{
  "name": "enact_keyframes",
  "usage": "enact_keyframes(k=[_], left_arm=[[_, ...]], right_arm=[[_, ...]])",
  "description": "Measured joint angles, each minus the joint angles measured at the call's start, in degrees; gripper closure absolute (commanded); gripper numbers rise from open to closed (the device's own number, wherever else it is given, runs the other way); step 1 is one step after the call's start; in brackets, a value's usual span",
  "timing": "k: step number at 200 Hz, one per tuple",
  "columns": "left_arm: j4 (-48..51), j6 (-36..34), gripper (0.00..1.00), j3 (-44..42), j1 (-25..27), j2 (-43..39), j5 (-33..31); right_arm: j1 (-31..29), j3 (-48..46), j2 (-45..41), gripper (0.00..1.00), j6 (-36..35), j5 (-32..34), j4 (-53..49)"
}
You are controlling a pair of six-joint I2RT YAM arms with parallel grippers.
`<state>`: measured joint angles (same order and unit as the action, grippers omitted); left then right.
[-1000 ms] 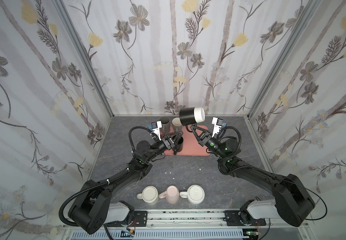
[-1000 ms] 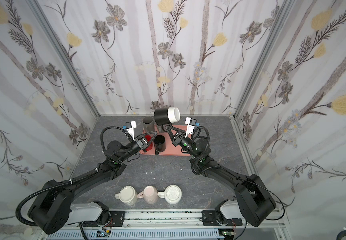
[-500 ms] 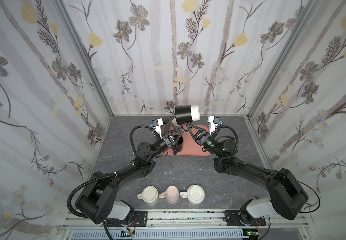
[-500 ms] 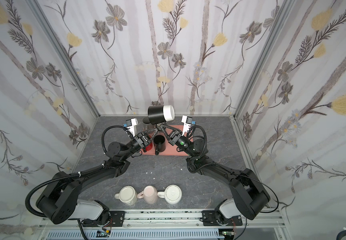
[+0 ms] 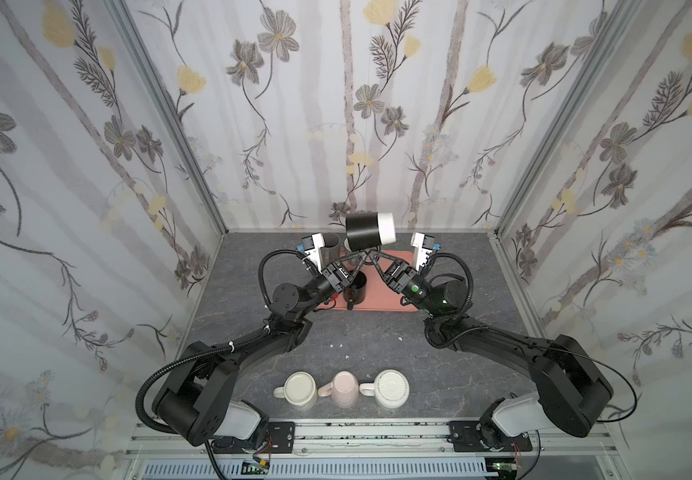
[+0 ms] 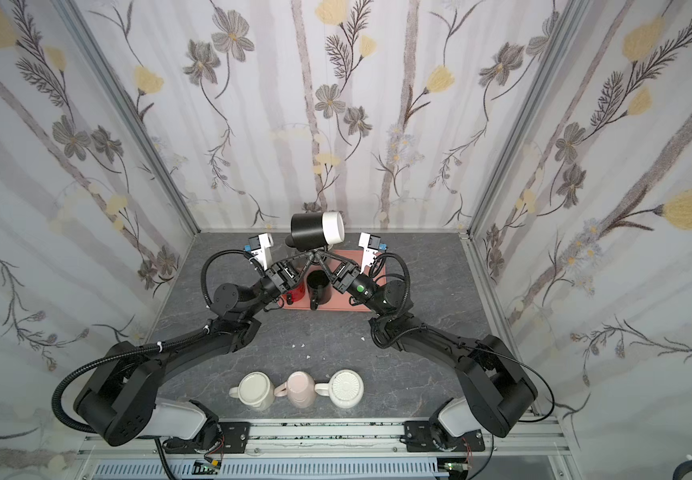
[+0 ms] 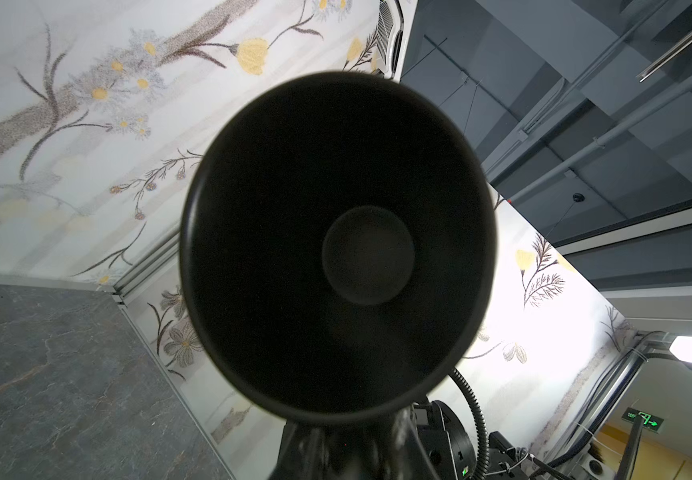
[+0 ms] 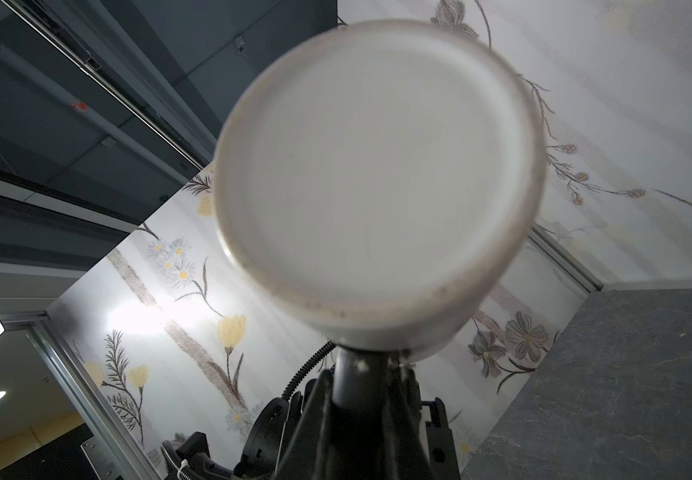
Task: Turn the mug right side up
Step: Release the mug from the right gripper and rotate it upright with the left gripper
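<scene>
My right gripper is holding the mug's handle from the white base's side [image 5: 387, 228]. It should let go, and my left gripper should stand the mug upright on the pink tray.
A black mug [image 5: 367, 227] with a white base hangs on its side in the air above the back of the table, seen in both top views [image 6: 313, 227]. Its mouth faces left and its base faces right. Both grippers meet under it at the handle. My right gripper [image 5: 372, 252] is shut on the handle, and the white base [image 8: 377, 174] fills the right wrist view. My left gripper [image 5: 360, 252] has its fingers drawn together on the same handle from the other side. The mug's dark inside [image 7: 336, 249] fills the left wrist view.
A pink tray [image 5: 390, 293] lies under the grippers with an upright black mug [image 5: 354, 286] on it. A grey mug [image 5: 331, 243] stands behind. At the front edge stand three upturned mugs: cream [image 5: 300, 388], pink [image 5: 344, 386] and white [image 5: 392, 386].
The right gripper carried the mug to the left and levelled it. The left gripper rose to the handle under the mug and its fingers closed there.
</scene>
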<state>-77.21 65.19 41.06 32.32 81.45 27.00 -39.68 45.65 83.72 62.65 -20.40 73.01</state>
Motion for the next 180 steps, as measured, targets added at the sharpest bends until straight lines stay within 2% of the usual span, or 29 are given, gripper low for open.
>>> enact_keyframes(k=[14, 41, 54, 84, 105, 145, 180], left_arm=[[0.7, 0.33, 1.0, 0.31, 0.0, -0.2, -0.24], [3.28, 0.17, 1.0, 0.98, 0.0, -0.74, -0.44], [4.96, -0.26, 1.0, 1.36, 0.04, -1.14, -0.39], [10.12, -2.73, 1.0, 1.88, 0.28, -2.99, -0.13], [16.11, -5.2, 1.0, 2.38, 0.28, -4.07, -0.68], [29.66, -10.38, 1.0, 6.01, 0.83, -5.16, -4.22], [46.56, -18.36, 1.0, 16.06, 3.48, -3.28, -9.07]], right_arm=[[-0.07, 0.07, 0.24, 1.0, -0.33, 0.63, 0.13], [-0.11, 0.07, 0.2, 1.0, -0.39, 1.29, -0.02], [-0.09, -0.09, -0.26, 0.89, -0.72, 1.55, -0.72], [0.09, -1.18, -3.13, 0.49, -2.16, 1.64, -4.04], [0.81, -3.5, -6.14, 0.35, -4.35, 1.95, -5.9], [2.32, -8.87, -12.5, 0.31, -7.41, 4.59, -10.86], [3.48, -12.7, -21.22, 0.31, -11.63, 10.1, -20.55]])
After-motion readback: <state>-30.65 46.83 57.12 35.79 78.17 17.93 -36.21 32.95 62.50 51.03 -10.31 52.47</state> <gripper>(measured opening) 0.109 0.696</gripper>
